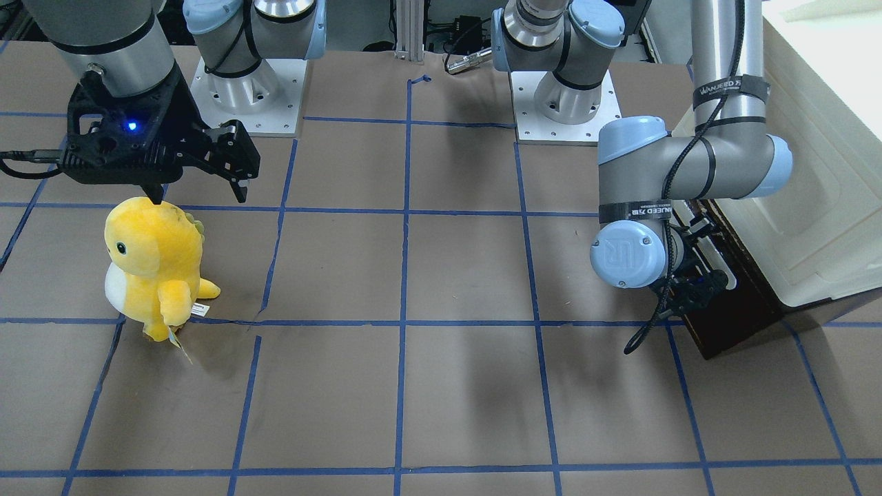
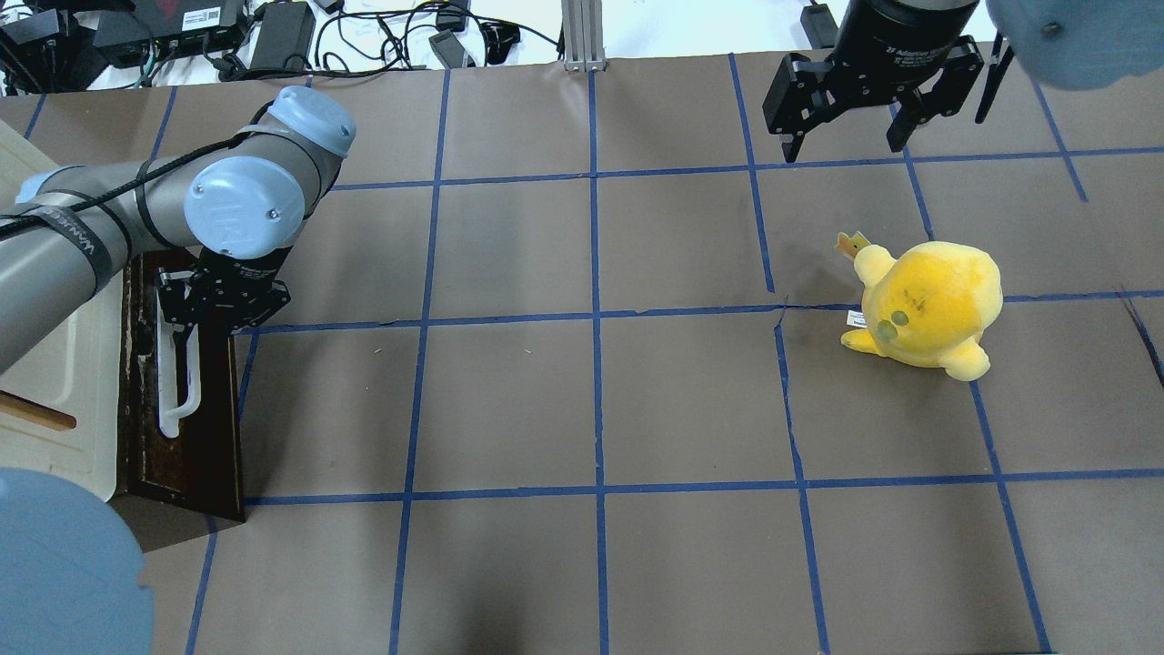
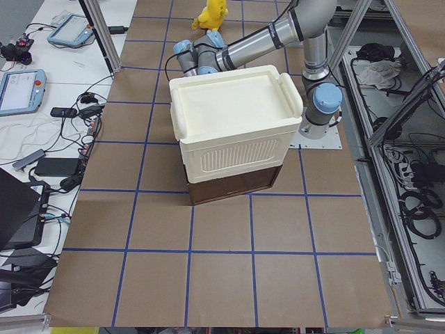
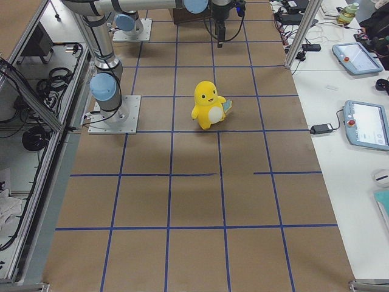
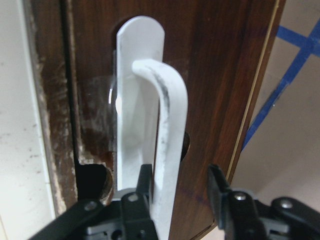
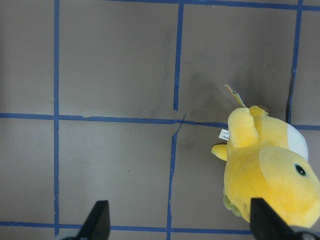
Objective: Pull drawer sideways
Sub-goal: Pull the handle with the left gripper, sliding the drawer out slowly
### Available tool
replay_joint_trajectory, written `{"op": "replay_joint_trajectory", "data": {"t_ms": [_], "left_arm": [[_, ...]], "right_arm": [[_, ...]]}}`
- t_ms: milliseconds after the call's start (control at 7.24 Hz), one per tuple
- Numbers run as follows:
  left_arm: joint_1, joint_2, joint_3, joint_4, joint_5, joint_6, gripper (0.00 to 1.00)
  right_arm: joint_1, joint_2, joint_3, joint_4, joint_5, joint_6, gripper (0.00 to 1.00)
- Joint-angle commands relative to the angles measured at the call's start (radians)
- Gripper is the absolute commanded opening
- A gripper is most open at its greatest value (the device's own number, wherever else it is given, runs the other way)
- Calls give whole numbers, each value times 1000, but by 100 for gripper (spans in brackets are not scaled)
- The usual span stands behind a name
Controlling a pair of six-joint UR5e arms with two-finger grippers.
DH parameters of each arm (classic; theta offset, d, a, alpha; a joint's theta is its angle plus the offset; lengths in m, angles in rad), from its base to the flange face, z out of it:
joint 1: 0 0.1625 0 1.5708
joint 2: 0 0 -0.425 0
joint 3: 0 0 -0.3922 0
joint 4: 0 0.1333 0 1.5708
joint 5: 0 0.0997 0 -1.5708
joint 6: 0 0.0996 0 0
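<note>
The drawer will come loose and slide straight out when the robot pulls the drawer's handle, because a dark gap (image 5: 70, 95) lies between the drawer's front (image 1: 722, 318) and the cabinet.
The drawer's dark brown front (image 2: 195, 437) sits at the foot of the cream-white cabinet (image 2: 55, 400) on the table's left; it also shows in the front view (image 1: 741, 310) and the wrist view (image 5: 220, 75). Its pale inside does not show. The long white bar handle (image 2: 171, 391) runs along the front. My left gripper (image 5: 180, 175) is open, one finger on each side of the handle (image 5: 167, 140), with a gap on the right side. It also shows in the overhead view (image 2: 182, 323). My right gripper (image 2: 846, 136) is open and empty above the table's far right.
A yellow plush toy (image 2: 928, 305) stands on the brown, blue-taped table at the right, just below my right gripper (image 1: 200, 193); it shows in the right wrist view (image 6: 270, 170). Cables and power bricks (image 2: 273, 36) lie beyond the far edge.
</note>
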Motion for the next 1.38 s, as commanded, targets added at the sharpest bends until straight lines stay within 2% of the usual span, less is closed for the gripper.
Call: {"op": "replay_joint_trajectory", "data": {"t_ms": [0,138,691,1243], "left_arm": [[13,6,0,-14,1,2,46],[13,6,1,-14,1,2,45],[13,5,9,-11,-2,0,28],[11,0,15,-12,-2,-1,16]], "right_arm": [[0,0,0,0,-1,0,100],[0,0,0,0,1,0,100],[0,0,0,0,1,-1,100],[0,0,0,0,1,0,100]]}}
